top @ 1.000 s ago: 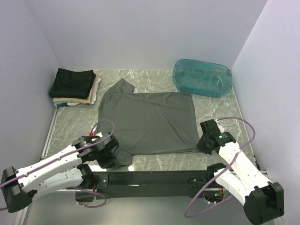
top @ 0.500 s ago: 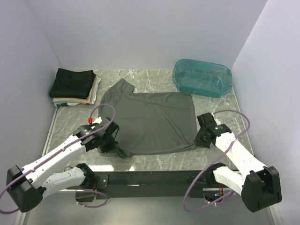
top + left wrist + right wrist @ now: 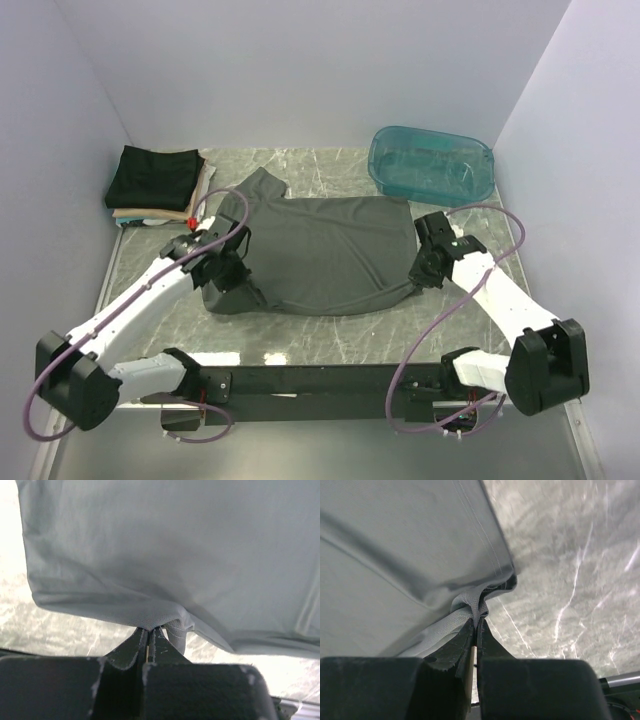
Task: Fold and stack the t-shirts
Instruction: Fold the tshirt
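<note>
My left gripper should keep carrying the t-shirt's near side [image 3: 335, 307] outward until the fold lies flat and then let go, as both grippers hold that side level in front of the flat t-shirt body [image 3: 310, 250].
A charcoal-grey t-shirt [image 3: 320, 250] lies spread on the marble table, its near side edge lifted and carried toward the back. My left gripper [image 3: 228, 272] is shut on the shirt's near sleeve; the left wrist view shows the cloth [image 3: 165, 555] bunched at my left gripper [image 3: 150, 628]. My right gripper [image 3: 422, 272] is shut on the near right corner, where the seam [image 3: 477, 605] is pinched in my right gripper [image 3: 476, 621]. A pile of folded t-shirts [image 3: 158, 186], black on top with tan and cream below, sits at the back left.
A translucent teal tub [image 3: 430, 165] stands at the back right. Lilac walls close the left, back and right sides. Purple cables loop from both arms. A black rail [image 3: 330, 380] runs along the table's near edge.
Both grippers have moved away from the near edge toward the back, carrying the shirt's near side edge with them, so the near part of the shirt now folds over itself.
</note>
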Available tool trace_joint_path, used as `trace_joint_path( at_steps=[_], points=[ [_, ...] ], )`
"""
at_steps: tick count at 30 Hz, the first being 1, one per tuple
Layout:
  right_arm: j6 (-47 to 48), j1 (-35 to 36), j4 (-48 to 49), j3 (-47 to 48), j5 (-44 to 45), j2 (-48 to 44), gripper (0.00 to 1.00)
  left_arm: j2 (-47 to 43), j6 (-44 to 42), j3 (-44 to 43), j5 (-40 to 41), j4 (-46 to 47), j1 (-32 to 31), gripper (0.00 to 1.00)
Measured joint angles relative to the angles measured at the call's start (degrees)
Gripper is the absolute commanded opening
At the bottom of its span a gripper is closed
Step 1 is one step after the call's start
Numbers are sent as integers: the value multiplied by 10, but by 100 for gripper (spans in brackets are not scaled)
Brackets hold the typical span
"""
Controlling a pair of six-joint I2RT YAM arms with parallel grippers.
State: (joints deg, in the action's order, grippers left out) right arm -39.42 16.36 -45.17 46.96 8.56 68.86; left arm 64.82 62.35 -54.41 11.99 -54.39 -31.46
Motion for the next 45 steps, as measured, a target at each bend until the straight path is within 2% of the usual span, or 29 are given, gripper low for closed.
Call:
trace_joint_path(
  at_steps=[18, 21, 22, 23, 25, 26, 29, 30, 31, 32, 35, 36, 38, 45],
  points=[
    [47, -14, 44, 133, 26, 172, 5, 157, -72, -68, -2, 96, 97, 1],
    [48, -22, 56, 146, 28, 200, 18, 194, -80, -85, -6, 113, 114, 1],
    [49, -24, 59, 148, 28, 208, 30, 212, -82, -94, -6, 122, 120, 1],
    [50, -27, 63, 151, 28, 216, 34, 221, -83, -98, -5, 126, 127, 1],
    [52, -33, 70, 157, 32, 236, 42, 247, -83, -110, -4, 137, 139, 14],
    [52, -35, 76, 159, 36, 245, 45, 259, -84, -114, -2, 146, 145, 35],
    [52, -38, 97, 162, 48, 271, 53, 291, -85, -120, -4, 174, 164, 65],
    [53, -38, 100, 165, 50, 277, 57, 301, -87, -126, -7, 179, 169, 70],
    [54, -38, 104, 168, 49, 281, 68, 314, -87, -135, -11, 183, 175, 76],
    [55, -38, 111, 169, 49, 282, 71, 327, -88, -146, -14, 187, 180, 86],
    [68, -38, 123, 169, 43, 272, 77, 352, -90, -181, -16, 194, 192, 93],
    [73, -38, 127, 168, 40, 264, 84, 352, -90, -186, -16, 197, 193, 94],
    [82, -38, 138, 159, 31, 243, 84, 342, -91, -186, -19, 203, 193, 96],
    [114, -23, 190, 85, -63, 138, 88, 250, -90, -96, -62, 237, 182, 98]
  ],
)
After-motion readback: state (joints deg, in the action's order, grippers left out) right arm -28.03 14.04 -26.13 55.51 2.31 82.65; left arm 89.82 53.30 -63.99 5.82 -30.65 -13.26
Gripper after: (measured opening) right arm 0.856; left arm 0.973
